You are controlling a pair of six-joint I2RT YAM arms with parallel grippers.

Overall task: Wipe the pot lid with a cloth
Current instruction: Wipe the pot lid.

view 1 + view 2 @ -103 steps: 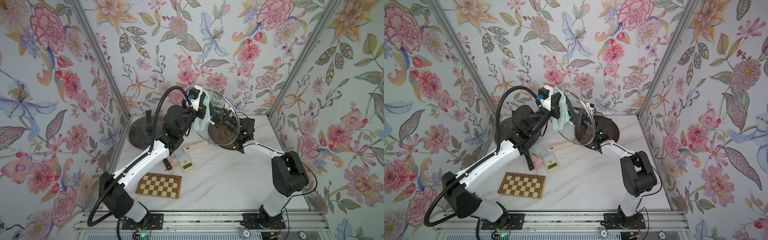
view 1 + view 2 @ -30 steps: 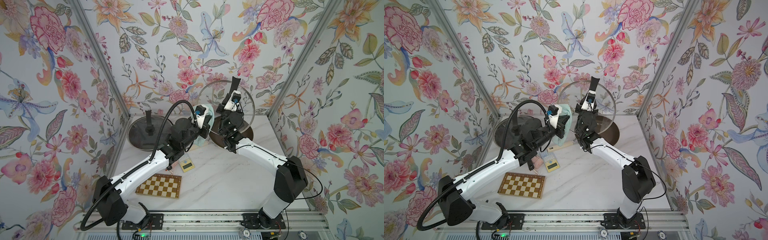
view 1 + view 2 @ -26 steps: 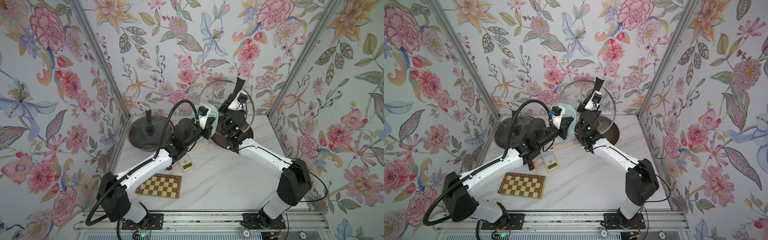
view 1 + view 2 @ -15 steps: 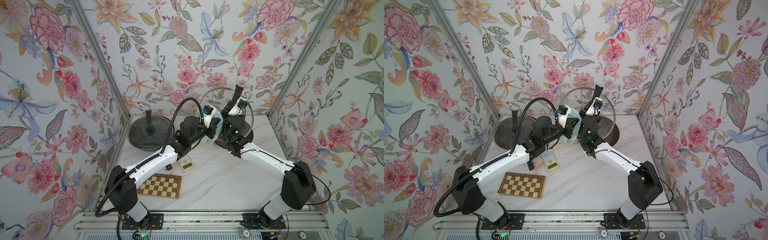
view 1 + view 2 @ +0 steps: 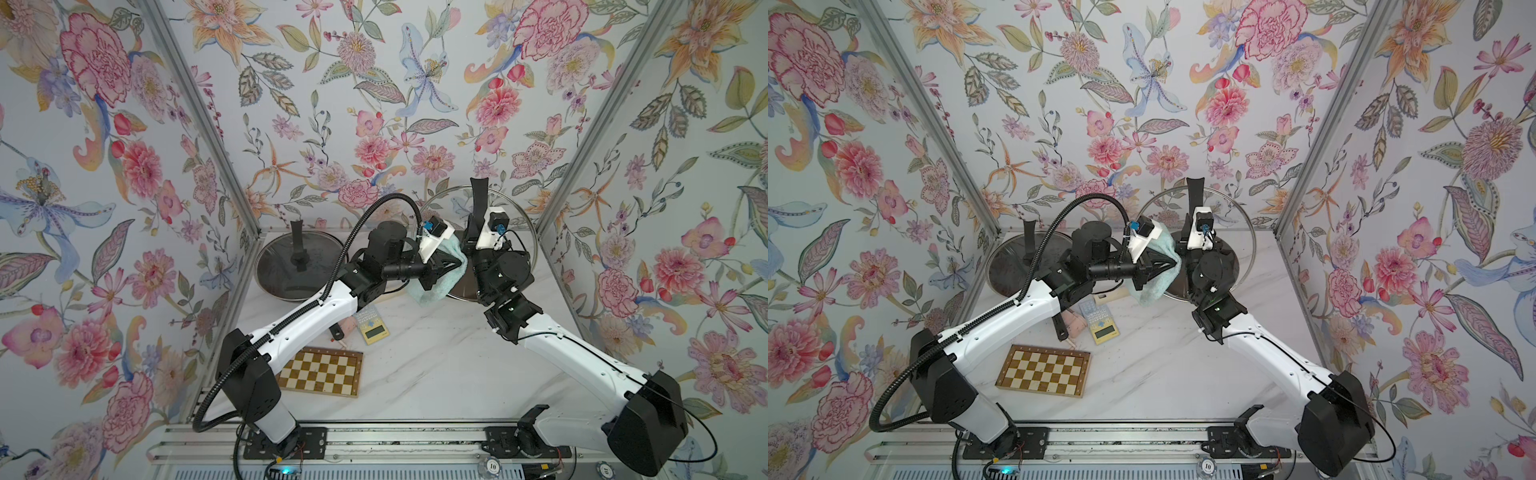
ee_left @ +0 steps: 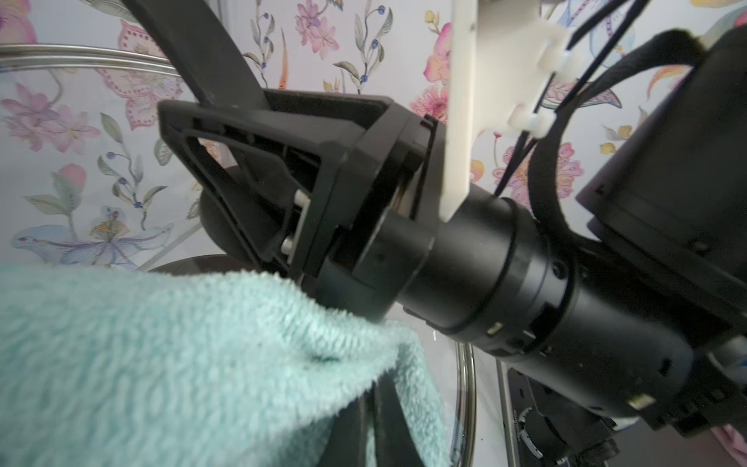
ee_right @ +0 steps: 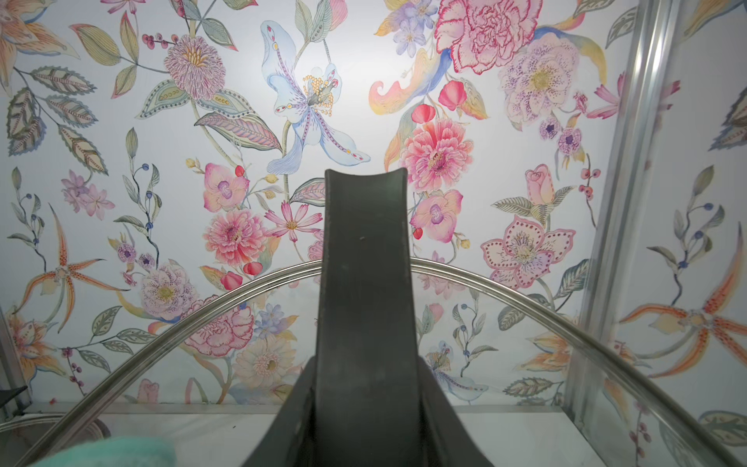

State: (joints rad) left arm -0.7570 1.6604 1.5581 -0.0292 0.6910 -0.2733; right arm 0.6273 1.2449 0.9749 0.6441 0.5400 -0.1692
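The cloth [image 5: 458, 250] meets the robot's right gripper at the pot lid's handle and can't go further that way, so the left gripper should pull the cloth back toward the pot lid's rim [image 5: 1148, 205].
The pot lid [image 5: 528, 232] is clear glass with a steel rim and stands upright at the back right in both top views. My right gripper [image 5: 473, 235] is shut on its black handle [image 5: 478, 199], which fills the right wrist view as a dark strap [image 7: 364, 283] in front of the rim [image 7: 505, 283]. The cloth [image 5: 432, 286], mint-teal terry, hangs from my left gripper [image 5: 451, 262], which is shut on it. The cloth [image 5: 1152, 291] lies against the lid's left part. In the left wrist view the cloth [image 6: 161, 364] drapes over the fingers [image 6: 364, 428], next to the rim [image 6: 467, 384].
A second, dark lid [image 5: 299, 266] with an upright black handle lies at the back left. A dark round pan [image 5: 461, 289] sits below the held lid. A chessboard [image 5: 320, 372], a yellow calculator [image 5: 374, 326] and a small pink item [image 5: 347, 328] lie under my left arm.
My left arm has swung right and carried the cloth down against the lid. My right arm has brought the lid to the right and turned it, with the handle now upright.
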